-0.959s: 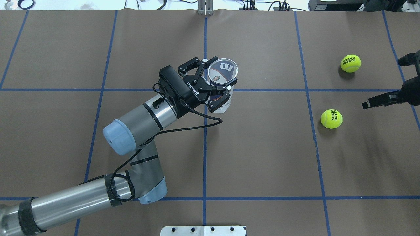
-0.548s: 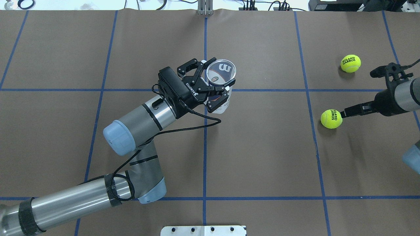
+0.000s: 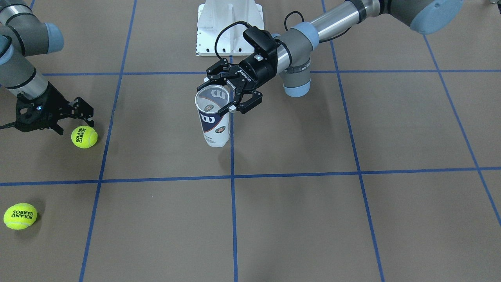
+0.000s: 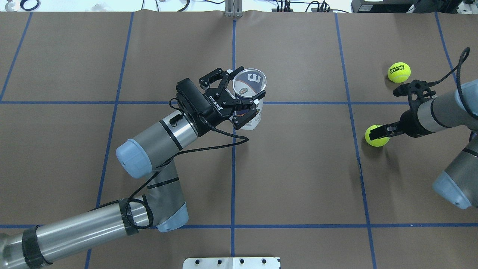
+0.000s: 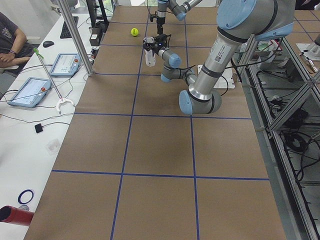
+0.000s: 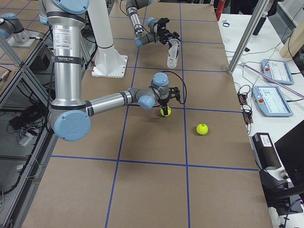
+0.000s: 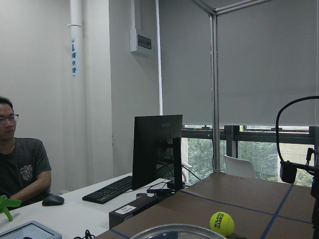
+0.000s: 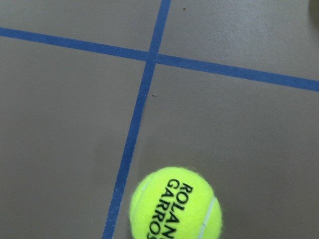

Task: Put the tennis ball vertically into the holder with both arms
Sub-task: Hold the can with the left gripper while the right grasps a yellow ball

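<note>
I expect the near ball (image 3: 84, 136) to drop deep inside when I let go of it at the holder's opening (image 3: 212, 98), because the opening looks wider than the ball.
The holder (image 4: 249, 98) (image 3: 213, 121), a clear can with a navy "W" label, is held up off the table with its mouth open near the table's centre. My left gripper (image 4: 243, 100) (image 3: 231, 98) is shut on its upper part from the side. Two yellow tennis balls lie on the right half: a near ball (image 4: 375, 137) (image 3: 84, 137) (image 8: 174, 204) and a far ball (image 4: 399, 72) (image 3: 20, 216). My right gripper (image 4: 387, 110) (image 3: 76, 124) hangs open, pointing down, just above the near ball. One finger (image 4: 384, 130) overlaps that ball in the overhead view. Whether they touch I cannot tell.
The white base plate (image 4: 231, 262) (image 3: 229, 27) sits at the table's near edge. Blue tape lines grid the brown table (image 4: 298, 179). A person (image 7: 20, 164) sits at a side desk with a monitor (image 7: 157, 149) and tablets (image 5: 30, 92) beyond the table's end.
My right arm has come in from the right edge to the near ball, its gripper still open. The left gripper and the holder have shifted slightly left.
</note>
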You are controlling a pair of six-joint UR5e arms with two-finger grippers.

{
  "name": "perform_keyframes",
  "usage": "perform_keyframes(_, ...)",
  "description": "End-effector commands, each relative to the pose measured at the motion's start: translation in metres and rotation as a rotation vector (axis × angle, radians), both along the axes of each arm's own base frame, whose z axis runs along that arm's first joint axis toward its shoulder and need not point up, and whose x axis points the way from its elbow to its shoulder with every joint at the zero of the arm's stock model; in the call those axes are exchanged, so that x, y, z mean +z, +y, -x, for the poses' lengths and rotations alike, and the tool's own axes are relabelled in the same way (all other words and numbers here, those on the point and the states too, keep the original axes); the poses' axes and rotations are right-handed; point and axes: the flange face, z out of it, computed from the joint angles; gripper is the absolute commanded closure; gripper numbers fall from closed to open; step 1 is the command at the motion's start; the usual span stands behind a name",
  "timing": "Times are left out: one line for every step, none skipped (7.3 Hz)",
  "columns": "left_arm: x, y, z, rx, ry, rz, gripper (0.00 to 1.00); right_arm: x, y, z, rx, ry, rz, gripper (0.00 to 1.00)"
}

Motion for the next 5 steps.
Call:
perform_keyframes(0.005, -0.002, -0.004, 0.014, 0.003, 0.019, 0.19, 0.003, -0.011, 0.015, -0.008, 0.038, 0.017, 0.0)
perform_keyframes(0.007, -0.002, -0.005, 0.014, -0.001, 0.021, 0.19, 0.003, -0.021, 0.024, -0.007, 0.04, 0.018, 0.0)
perform_keyframes(0.007, -0.002, -0.006, 0.014, -0.002, 0.022, 0.19, 0.009, -0.023, 0.026, -0.008, 0.046, 0.027, 0.0)
perform_keyframes(0.008, -0.002, -0.006, 0.014, -0.004, 0.022, 0.19, 0.013, -0.021, 0.024, -0.01, 0.051, 0.032, 0.0)
perform_keyframes(0.008, -0.002, -0.006, 0.014, -0.004, 0.022, 0.19, 0.015, -0.02, 0.023, -0.01, 0.053, 0.034, 0.01)
